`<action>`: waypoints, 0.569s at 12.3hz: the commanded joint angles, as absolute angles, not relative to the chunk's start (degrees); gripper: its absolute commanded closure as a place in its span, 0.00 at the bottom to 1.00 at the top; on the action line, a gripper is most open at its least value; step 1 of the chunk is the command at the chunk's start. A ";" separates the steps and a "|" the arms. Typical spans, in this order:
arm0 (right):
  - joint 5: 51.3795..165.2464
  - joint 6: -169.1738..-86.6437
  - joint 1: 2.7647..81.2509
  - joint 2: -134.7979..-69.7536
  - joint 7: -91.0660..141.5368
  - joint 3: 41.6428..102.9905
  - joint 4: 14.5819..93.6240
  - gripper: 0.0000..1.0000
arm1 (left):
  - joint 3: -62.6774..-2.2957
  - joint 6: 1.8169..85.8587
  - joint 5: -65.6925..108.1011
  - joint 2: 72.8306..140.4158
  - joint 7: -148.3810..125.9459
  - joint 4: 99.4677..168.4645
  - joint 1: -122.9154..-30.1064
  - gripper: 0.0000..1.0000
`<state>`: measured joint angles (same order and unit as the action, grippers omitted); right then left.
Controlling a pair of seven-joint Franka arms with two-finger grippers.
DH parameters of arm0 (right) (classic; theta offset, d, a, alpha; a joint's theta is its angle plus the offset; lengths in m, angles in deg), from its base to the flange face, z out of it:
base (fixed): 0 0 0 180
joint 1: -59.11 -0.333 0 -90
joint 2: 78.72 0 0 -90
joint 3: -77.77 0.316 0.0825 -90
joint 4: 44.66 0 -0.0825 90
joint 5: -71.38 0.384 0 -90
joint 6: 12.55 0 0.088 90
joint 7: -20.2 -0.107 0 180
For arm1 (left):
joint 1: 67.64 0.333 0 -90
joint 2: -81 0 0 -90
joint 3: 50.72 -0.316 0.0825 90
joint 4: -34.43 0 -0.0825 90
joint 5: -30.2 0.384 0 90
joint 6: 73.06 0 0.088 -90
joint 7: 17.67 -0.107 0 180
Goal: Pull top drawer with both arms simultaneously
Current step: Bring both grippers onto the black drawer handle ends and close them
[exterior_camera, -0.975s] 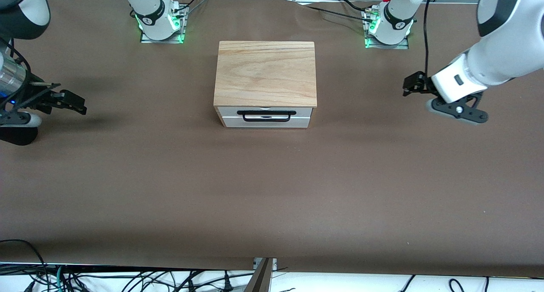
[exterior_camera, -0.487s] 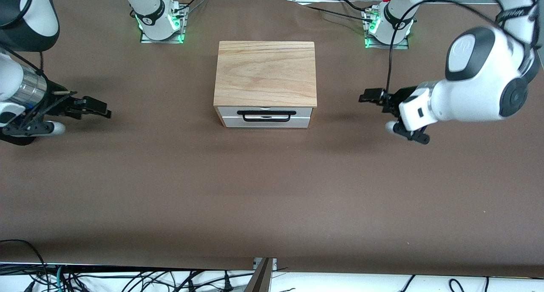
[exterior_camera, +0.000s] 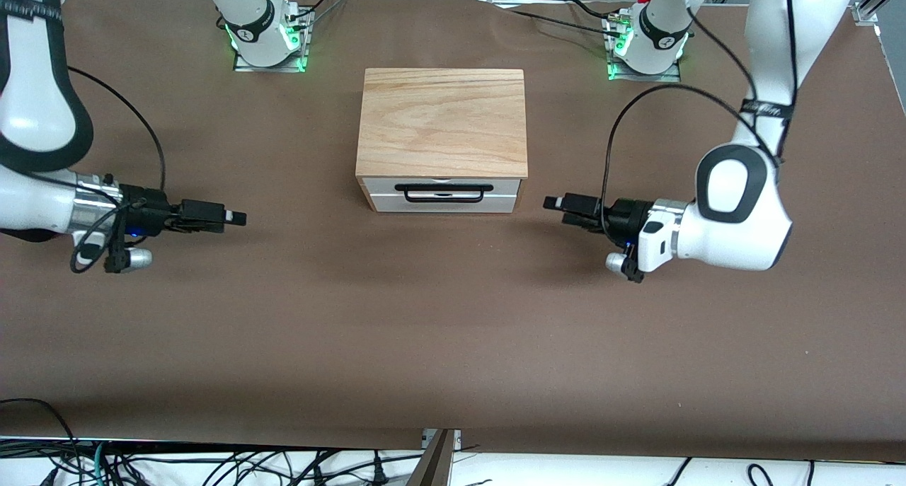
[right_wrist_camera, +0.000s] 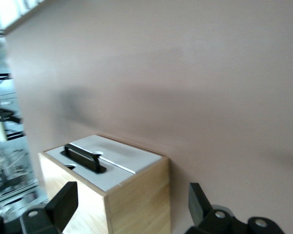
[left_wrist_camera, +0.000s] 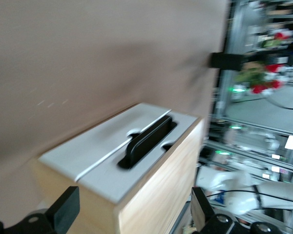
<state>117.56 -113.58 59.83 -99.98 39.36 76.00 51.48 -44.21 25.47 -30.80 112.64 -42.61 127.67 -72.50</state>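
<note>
A gap (exterior_camera: 384, 194) shows below the top drawer's white front (exterior_camera: 443, 185). The drawer will come straight out and the lower front will stay shut when I pull.
The small wooden box (exterior_camera: 442, 118) stands mid-table, its white-fronted top drawer (exterior_camera: 506, 187) closed, with a long black bar handle (exterior_camera: 425, 187). My left gripper (exterior_camera: 558, 204) hovers low beside the box toward the left arm's end, pointing at it, apart from it. My right gripper (exterior_camera: 237, 218) hovers low toward the right arm's end, farther from the box, also pointing at it. In the left wrist view the gripper (left_wrist_camera: 134, 214) is open and empty, with the drawer front (left_wrist_camera: 88, 156) and handle (left_wrist_camera: 146, 141) ahead. In the right wrist view the gripper (right_wrist_camera: 131, 207) is open and empty, facing the box and handle (right_wrist_camera: 83, 157).
The brown table mat (exterior_camera: 439, 316) stretches wide around the box. The arm bases with green lights (exterior_camera: 265, 40) (exterior_camera: 644, 44) stand farther from the camera. Loose cables (exterior_camera: 212, 465) hang along the table's near edge.
Both arms have swung down and inward toward the box, and their grippers have turned level to point at it. The drawer has not moved.
</note>
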 commanded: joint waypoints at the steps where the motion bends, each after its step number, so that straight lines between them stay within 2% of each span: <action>1: 128.63 -114.50 60.25 -101.66 50.04 76.27 55.61 0.00 | -43.96 26.17 -42.44 119.39 -56.10 126.36 -73.78 0.00; 4: 138.76 -114.16 59.99 -104.81 60.42 76.62 59.40 0.00 | -43.61 27.04 -53.19 124.06 -66.51 126.80 -76.16 0.00; 6: 146.22 -113.72 59.55 -108.59 69.03 77.67 60.72 0.00 | -43.17 27.13 -54.70 124.68 -71.00 128.55 -78.17 0.11; 7: 149.74 -113.37 59.20 -110.26 71.25 78.98 61.07 0.00 | -43.17 27.13 -56.62 124.68 -71.19 129.87 -78.97 0.12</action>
